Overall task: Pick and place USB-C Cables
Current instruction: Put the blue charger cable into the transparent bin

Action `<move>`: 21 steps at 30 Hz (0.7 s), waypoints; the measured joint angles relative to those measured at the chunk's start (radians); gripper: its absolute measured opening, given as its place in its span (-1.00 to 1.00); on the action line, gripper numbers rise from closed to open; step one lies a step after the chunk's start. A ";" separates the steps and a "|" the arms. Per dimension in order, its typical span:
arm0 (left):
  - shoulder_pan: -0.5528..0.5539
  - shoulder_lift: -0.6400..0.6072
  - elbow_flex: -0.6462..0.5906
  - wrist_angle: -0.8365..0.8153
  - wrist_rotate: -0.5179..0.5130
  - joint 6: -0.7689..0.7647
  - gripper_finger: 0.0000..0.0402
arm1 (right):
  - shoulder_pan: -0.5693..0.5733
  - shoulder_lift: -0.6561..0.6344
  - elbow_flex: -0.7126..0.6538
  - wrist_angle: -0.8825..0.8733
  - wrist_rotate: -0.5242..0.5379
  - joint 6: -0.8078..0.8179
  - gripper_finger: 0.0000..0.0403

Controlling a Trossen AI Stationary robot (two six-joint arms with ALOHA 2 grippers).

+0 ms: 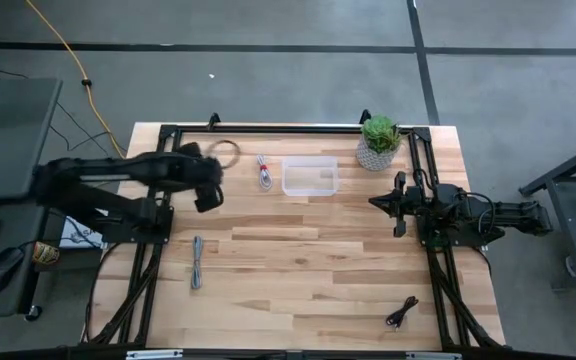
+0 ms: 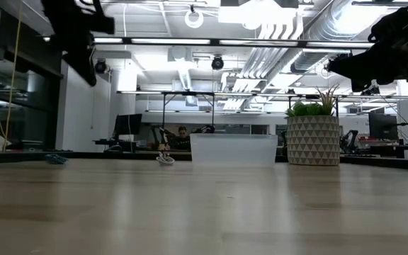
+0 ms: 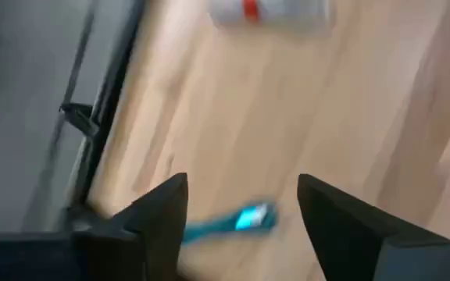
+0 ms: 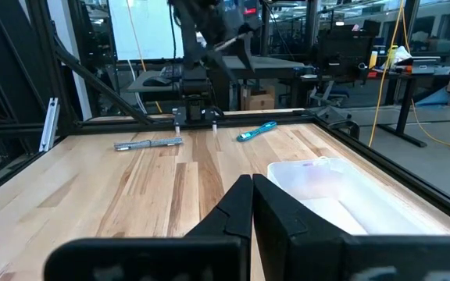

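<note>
The robot's gripper will lift the teal cable (image 3: pixel 229 224) as one folded bundle that stays together, because the cable lies in a short, thick strip (image 3: pixel 250 218).
My left gripper (image 1: pixel 208 188) (image 3: pixel 241 204) hangs open, high above the table's far left part. Below it, between the fingers in its wrist view, a short teal cable (image 3: pixel 237 221) (image 4: pixel 256 130) lies flat on the wood. The whitish-grey cable with red bits (image 1: pixel 265 172) (image 3: pixel 268 9) lies just left of the clear container. The blue-grey cable (image 1: pixel 197 262) (image 4: pixel 148 144) lies nearer the left front. The black cable (image 1: pixel 401 313) lies near the right front edge. My right gripper (image 1: pixel 376 203) (image 4: pixel 251 204) is shut and waits above the right side.
A clear plastic container (image 1: pixel 310 177) (image 2: pixel 234 149) stands at the far middle, with a potted plant (image 1: pixel 378 142) (image 2: pixel 314 134) to its right. A thin cord ring (image 1: pixel 226 152) sticks out from my left arm. Black frame rails run along the table's left, right and far edges.
</note>
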 joint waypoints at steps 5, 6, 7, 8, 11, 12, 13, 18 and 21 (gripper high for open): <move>0.005 0.213 0.012 -0.100 0.017 0.299 0.15 | 0.000 0.000 0.000 0.000 0.000 0.000 -1.00; 0.004 0.246 0.002 -0.115 0.018 0.341 0.15 | 0.000 0.000 0.000 0.000 0.000 0.000 -1.00; 0.002 0.276 -0.006 -0.127 0.017 0.377 0.14 | 0.000 0.000 0.000 0.000 0.000 0.000 -1.00; -0.002 0.302 -0.012 -0.128 0.011 0.403 0.14 | 0.000 0.000 0.000 0.000 0.000 0.000 -1.00; -0.006 0.352 -0.048 -0.101 0.005 0.459 0.12 | 0.000 0.000 0.000 0.000 0.000 0.000 -1.00; -0.006 0.360 -0.064 -0.081 0.011 0.483 0.11 | 0.000 0.000 0.000 0.000 0.000 0.000 -1.00; -0.006 0.367 -0.083 -0.060 0.021 0.509 0.10 | 0.000 0.000 0.000 0.000 0.000 0.000 -1.00; -0.002 0.376 -0.200 0.043 0.037 0.669 0.06 | 0.000 0.000 0.000 0.000 0.000 0.000 -1.00; 0.013 0.377 -0.266 0.141 0.014 0.774 0.06 | 0.000 0.000 0.000 0.000 0.000 0.000 -1.00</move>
